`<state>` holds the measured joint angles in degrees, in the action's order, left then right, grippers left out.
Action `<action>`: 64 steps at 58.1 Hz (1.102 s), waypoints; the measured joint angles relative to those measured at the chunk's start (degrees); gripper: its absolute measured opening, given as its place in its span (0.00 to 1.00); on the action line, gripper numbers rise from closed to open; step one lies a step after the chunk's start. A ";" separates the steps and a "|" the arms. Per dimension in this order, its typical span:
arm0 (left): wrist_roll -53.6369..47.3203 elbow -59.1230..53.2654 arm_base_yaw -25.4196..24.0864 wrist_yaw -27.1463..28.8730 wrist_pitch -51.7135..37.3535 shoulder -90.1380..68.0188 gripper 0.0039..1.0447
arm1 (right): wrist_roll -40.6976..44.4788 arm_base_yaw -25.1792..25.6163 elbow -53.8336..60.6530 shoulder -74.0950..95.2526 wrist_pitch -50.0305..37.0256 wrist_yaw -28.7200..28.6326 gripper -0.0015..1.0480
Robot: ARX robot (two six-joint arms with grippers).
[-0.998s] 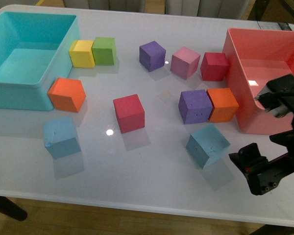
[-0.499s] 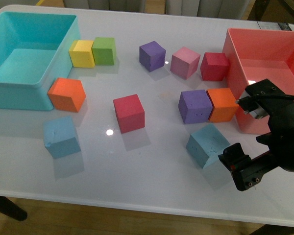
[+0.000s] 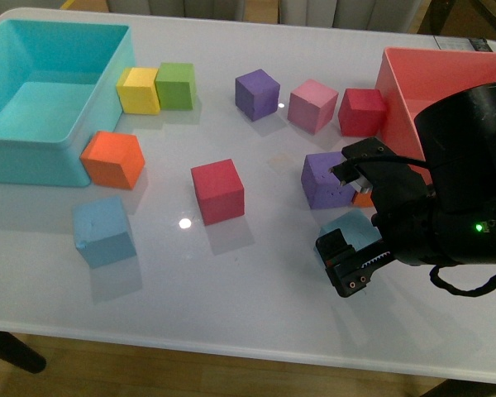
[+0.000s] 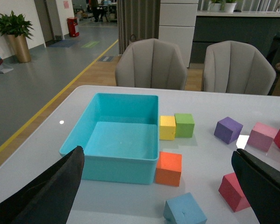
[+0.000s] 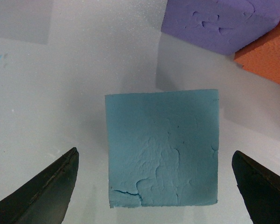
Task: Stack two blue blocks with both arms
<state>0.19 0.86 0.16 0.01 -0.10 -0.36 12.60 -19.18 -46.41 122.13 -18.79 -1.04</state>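
Creases (image 5: 161,170) show across the top side of the block. The blue block (image 3: 353,229) under my right gripper will therefore squeeze inward between the gripper's fingers when I lift it.
One blue block (image 3: 104,231) sits at the front left of the white table; it also shows in the left wrist view (image 4: 184,211). The other blue block (image 3: 355,227) is mostly covered by my right arm in the front view and fills the right wrist view (image 5: 162,147). My right gripper (image 3: 351,227) is open, right above that block, its fingers (image 5: 46,189) wide on either side without touching. My left gripper (image 4: 163,186) is open and empty, in front of the table's left part, out of the front view.
A turquoise bin (image 3: 45,149) stands at the back left, a pink bin (image 3: 397,91) at the right. Orange (image 3: 112,160), red (image 3: 218,191), purple (image 3: 326,178), yellow (image 3: 138,90), green (image 3: 175,85), pink (image 3: 312,106) cubes lie around. An orange cube (image 5: 270,51) touches the purple one.
My right arm has moved left and forward from the table's right edge, coming over the right blue block and covering the orange cube beside it. The blocks have not moved.
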 joint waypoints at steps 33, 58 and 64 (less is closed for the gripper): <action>0.00 0.00 0.00 0.00 0.00 0.00 0.92 | -1.88 0.13 0.22 0.83 0.31 -0.28 0.45; 0.00 0.00 0.00 0.00 0.00 0.00 0.92 | -5.05 -0.83 -6.05 -12.66 7.45 -4.11 0.33; 0.00 0.00 0.00 0.00 0.00 0.00 0.92 | -5.70 -1.99 -13.05 -9.51 10.71 -3.87 0.32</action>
<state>0.19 0.86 0.16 0.01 -0.10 -0.36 6.90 -21.17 -59.46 112.62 -8.08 -4.91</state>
